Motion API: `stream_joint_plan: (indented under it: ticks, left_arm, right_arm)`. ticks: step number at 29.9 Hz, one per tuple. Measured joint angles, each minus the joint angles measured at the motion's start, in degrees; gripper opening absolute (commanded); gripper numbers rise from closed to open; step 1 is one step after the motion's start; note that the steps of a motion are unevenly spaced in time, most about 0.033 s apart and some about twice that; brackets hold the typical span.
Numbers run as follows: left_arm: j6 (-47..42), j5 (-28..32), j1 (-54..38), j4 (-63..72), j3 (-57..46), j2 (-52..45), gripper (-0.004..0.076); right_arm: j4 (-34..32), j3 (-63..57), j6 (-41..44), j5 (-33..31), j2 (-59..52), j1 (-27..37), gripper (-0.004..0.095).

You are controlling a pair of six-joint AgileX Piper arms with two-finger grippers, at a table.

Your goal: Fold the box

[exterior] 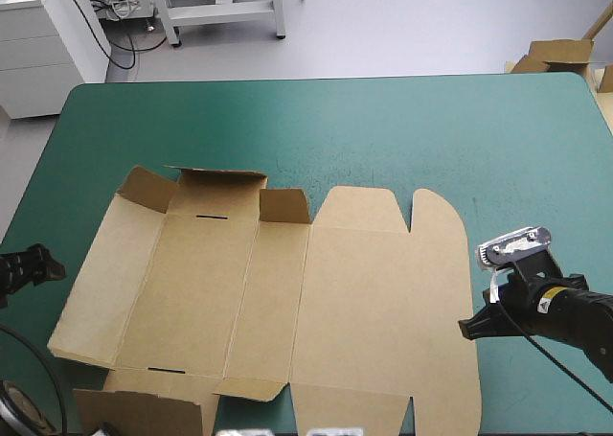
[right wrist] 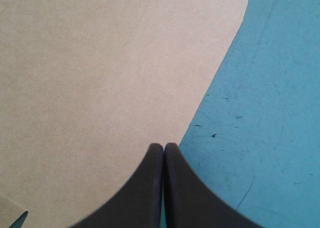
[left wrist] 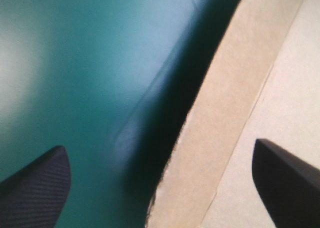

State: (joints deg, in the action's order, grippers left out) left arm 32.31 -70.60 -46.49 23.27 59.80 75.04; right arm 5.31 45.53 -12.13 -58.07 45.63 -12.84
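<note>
A straight crease point(exterior: 142, 287) joins the box's rear side point(exterior: 105, 273) to the box's base. The rear side will swing up as one stiff panel when I fold it.
The brown box point(exterior: 364, 302) is a cut sheet lying flat on the teal-green table point(exterior: 383, 129), with its far-left and near-left flaps point(exterior: 215, 182) tilted up. My left gripper point(exterior: 55, 266) sits just off the sheet's left edge. In the left wrist view it point(left wrist: 160, 188) is open, and the box's edge strip point(left wrist: 225, 123) runs ahead between the fingers, slightly off the table. My right gripper point(exterior: 467, 329) is at the sheet's right edge. In the right wrist view it point(right wrist: 164, 149) is shut, its tip at the rounded rim of the box point(right wrist: 100, 77).
More brown board point(exterior: 560, 53) shows past the table's far right corner. Bare teal-green table stretches from the sheet to the far edge, with a narrow strip to the right of the box point(right wrist: 270, 112).
</note>
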Motion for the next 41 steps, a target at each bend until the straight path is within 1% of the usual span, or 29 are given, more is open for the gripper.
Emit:
stream_joint_plan:
  ticks: [5,13,19,26,28,31,34,38,41]
  left_arm:
    - [8.2,0.3,0.0,5.2,-5.8,2.6,0.0708]
    - [14.9,1.2,0.0,9.3,-6.8,6.3,0.0708]
    - [16.6,1.5,1.5,9.9,-6.8,7.2,0.0708]
    - [16.8,1.4,9.2,8.1,-6.8,7.2,0.0705]
    - [16.5,1.4,11.1,7.5,-6.8,7.2,0.0682]
    - [15.4,1.5,12.7,6.2,-7.0,7.2,0.0619]
    - [15.0,1.6,13.4,6.0,-8.4,7.2,0.0561]
    - [14.9,1.5,14.3,5.5,-11.3,7.2,0.0511]
    - [14.9,1.6,14.3,5.5,-11.5,7.2,0.0462]
  right_arm:
    - [-0.1,0.0,0.0,0.2,0.0,0.0,-0.0021]
    - [-0.1,0.0,0.0,0.2,0.0,0.0,-0.0021]
    - [-0.2,0.0,0.0,0.7,0.0,0.0,-0.0021]
    - [-0.4,0.0,0.0,0.7,0.0,0.0,-0.0021]
    - [-0.4,0.0,0.0,0.7,0.0,0.0,-0.0022]
    - [-0.4,0.0,0.0,0.7,0.0,0.0,-0.0021]
    - [-0.4,0.0,0.0,0.7,0.0,0.0,-0.0021]
    - [-0.4,0.0,-0.1,0.7,0.0,0.0,-0.0021]
    - [-0.4,0.0,-0.1,0.7,0.0,0.0,-0.0021]
